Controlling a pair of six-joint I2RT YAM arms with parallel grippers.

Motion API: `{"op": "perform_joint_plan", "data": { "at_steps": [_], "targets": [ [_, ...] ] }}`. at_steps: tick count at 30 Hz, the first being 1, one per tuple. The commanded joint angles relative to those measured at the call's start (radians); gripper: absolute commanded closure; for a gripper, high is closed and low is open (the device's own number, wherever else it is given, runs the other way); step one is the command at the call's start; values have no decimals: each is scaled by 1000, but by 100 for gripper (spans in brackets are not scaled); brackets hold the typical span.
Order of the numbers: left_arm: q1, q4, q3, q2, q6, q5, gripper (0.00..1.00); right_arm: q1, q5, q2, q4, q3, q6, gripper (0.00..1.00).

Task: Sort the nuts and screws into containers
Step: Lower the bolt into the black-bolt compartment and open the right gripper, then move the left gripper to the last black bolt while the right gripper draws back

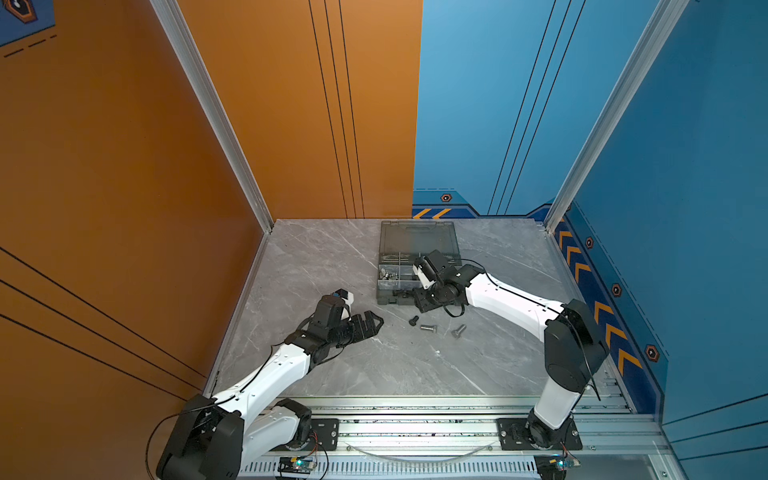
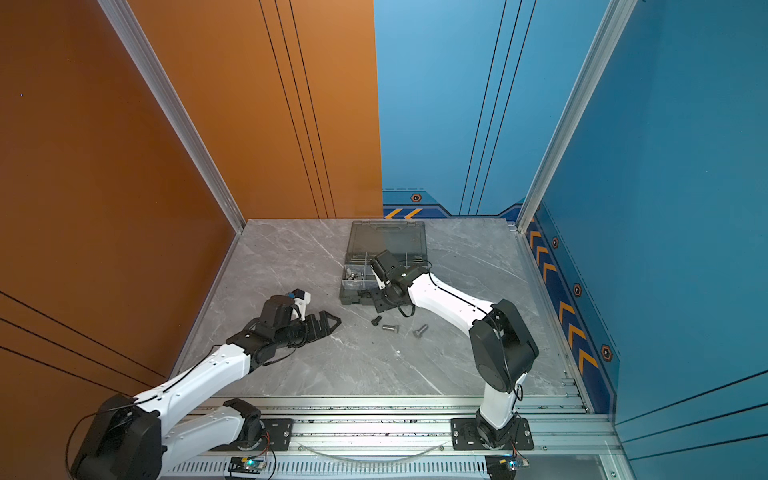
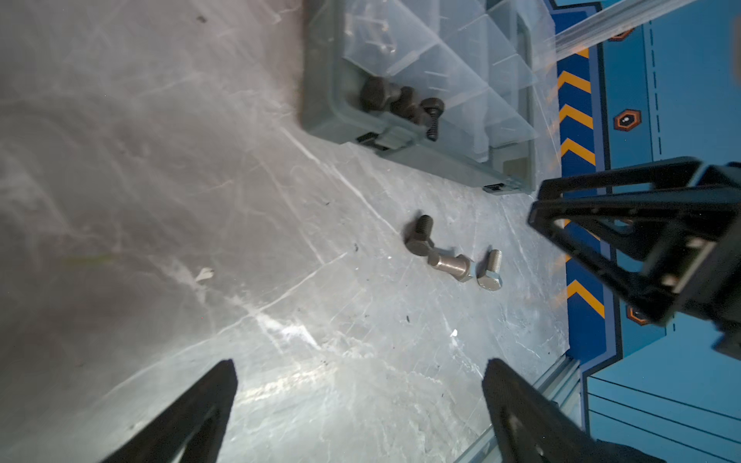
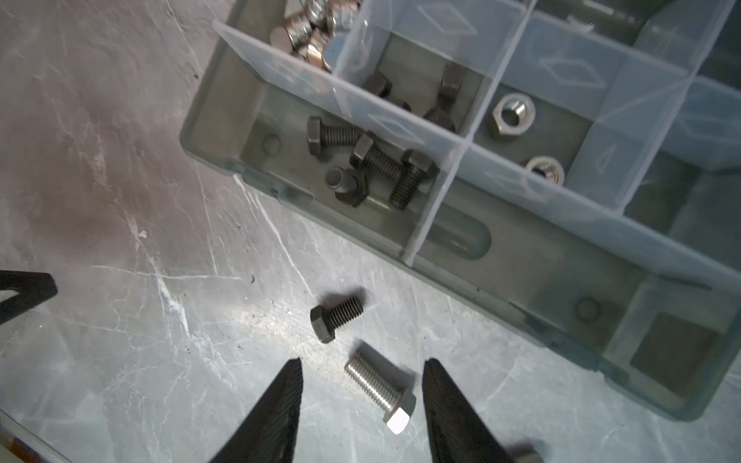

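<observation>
The black screws' compartment (image 1: 396, 295) is crowded by my right gripper, so my right gripper should move back before my left gripper takes the loose black screw (image 1: 413, 321) there.
The dark grey case (image 1: 419, 237) lies open at the back of the table, its containers split by clear dividers. One compartment holds several black screws (image 4: 373, 164). Two silver hex nuts (image 4: 511, 116) sit in another, and silver screws (image 4: 308, 32) fill a far one. In front of the case a black screw (image 1: 413, 320) and two silver screws (image 1: 428, 328) (image 1: 458, 331) lie loose. My right gripper (image 4: 363, 385) hangs open over the nearer silver screw (image 4: 379, 387), which lies untouched between its fingers. My left gripper (image 1: 370, 324) rests wide open and empty to the left.
The case's lid (image 2: 388, 237) lies flat behind the compartments. Orange and blue walls close in the left, back and right of the marble table (image 1: 332, 266). An aluminium rail (image 1: 415, 428) runs along the front edge.
</observation>
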Motion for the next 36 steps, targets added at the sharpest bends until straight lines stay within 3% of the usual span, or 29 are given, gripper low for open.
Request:
{"op": "perform_joint_plan", "data": {
  "at_steps": [1,12,21,36],
  "targets": [
    [-56,55,43,40,50,-95,2,-28,19,-71,-14,-47,44,48],
    [-213,69,217,317,140,-199,0,-136,-8,-235,8,-179,60,48],
    [-253,62,347,508,213,-197,23,-186,-16,-323,18,-255,66,48],
    [-254,136,418,678,260,-103,34,-218,-42,-347,38,-294,80,47]
  ]
}}
